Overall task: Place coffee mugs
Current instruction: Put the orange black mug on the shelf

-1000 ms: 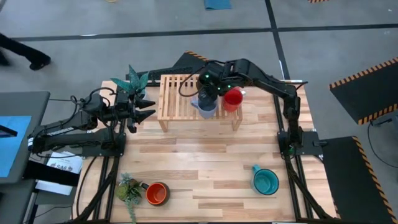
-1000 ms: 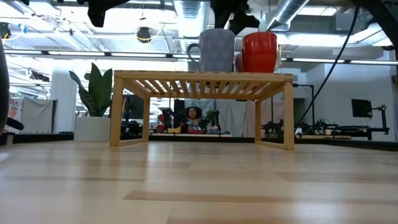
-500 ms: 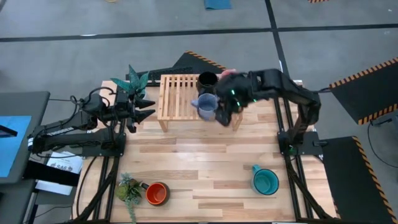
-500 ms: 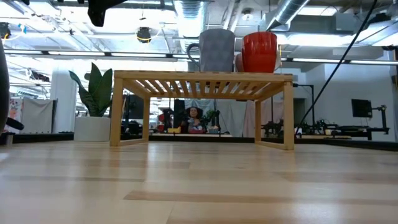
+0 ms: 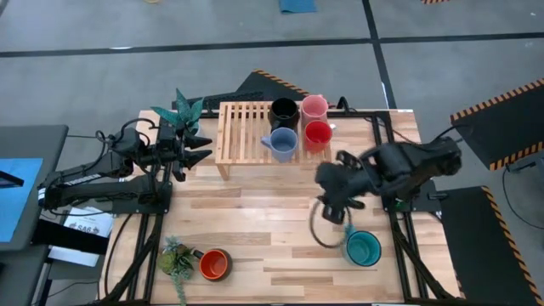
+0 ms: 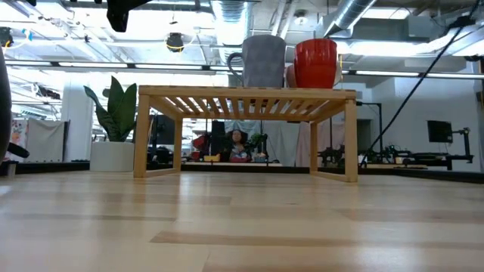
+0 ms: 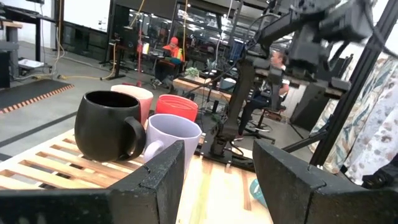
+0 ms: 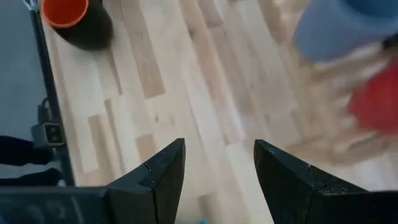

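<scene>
My right gripper should move back and my left gripper should take the dark mug, because the free slats and that mug lie on my left gripper's side.
Four mugs stand on the slatted wooden rack: black, pale pink, blue-grey and red. The teal mug stands on the table near the right front. The dark mug with the orange inside stands at the left front beside a small plant. My right gripper hangs open over the table between the rack and the teal mug, and its wrist view looks down on bare boards. My left gripper waits open at the rack's left end, facing the mugs.
A potted plant stands behind the rack's left corner and another at the left front. A cable loop hangs below my right arm near the teal mug. Bare boards lie in the table's middle. People sit in the room beyond.
My right gripper has drawn away from the mugs on the rack and swung fast toward the table's near edge and right, ending close to the teal mug. All four mugs on the rack have stayed where they were.
</scene>
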